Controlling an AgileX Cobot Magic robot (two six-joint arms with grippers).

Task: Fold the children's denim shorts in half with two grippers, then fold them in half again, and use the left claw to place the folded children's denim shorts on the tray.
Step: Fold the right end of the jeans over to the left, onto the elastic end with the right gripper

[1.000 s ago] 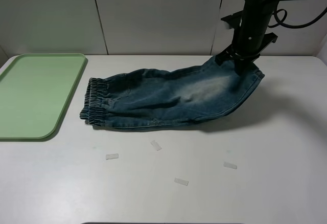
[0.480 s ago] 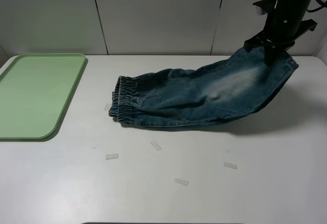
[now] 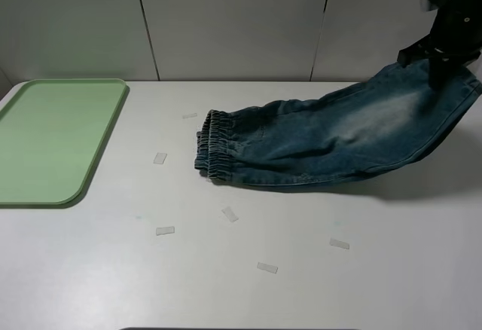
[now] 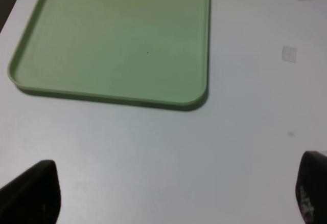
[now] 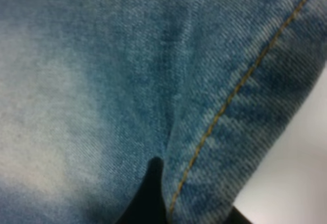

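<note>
The denim shorts are already stretched to full length (image 3: 331,134) from the waistband and only drag if I pull farther, so next my right gripper folds the leg end of the shorts back to the gathered waistband (image 3: 216,146).
The children's denim shorts (image 3: 331,138) lie stretched across the white table, with the gathered waistband (image 3: 215,149) near the middle. The leg end is lifted at the far right, where my right gripper (image 3: 440,70) is shut on the denim. In the right wrist view faded denim with an orange seam (image 5: 102,81) fills the frame, and a black fingertip (image 5: 149,193) presses into a fold. The pale green tray (image 3: 53,138) sits empty at the left edge. My left gripper (image 4: 168,196) is open, high over bare table just in front of the tray (image 4: 117,35), holding nothing. It does not show in the exterior high view.
Several small white tape pieces (image 3: 165,230) lie on the table in front of and to the left of the shorts. A panelled grey wall stands behind the table. The shorts' lifted end casts a shadow at the far right.
My right gripper has moved to the right and slightly up, dragging the shorts along. The waistband slid from near the tray to the table's middle, uncovering two tape pieces.
</note>
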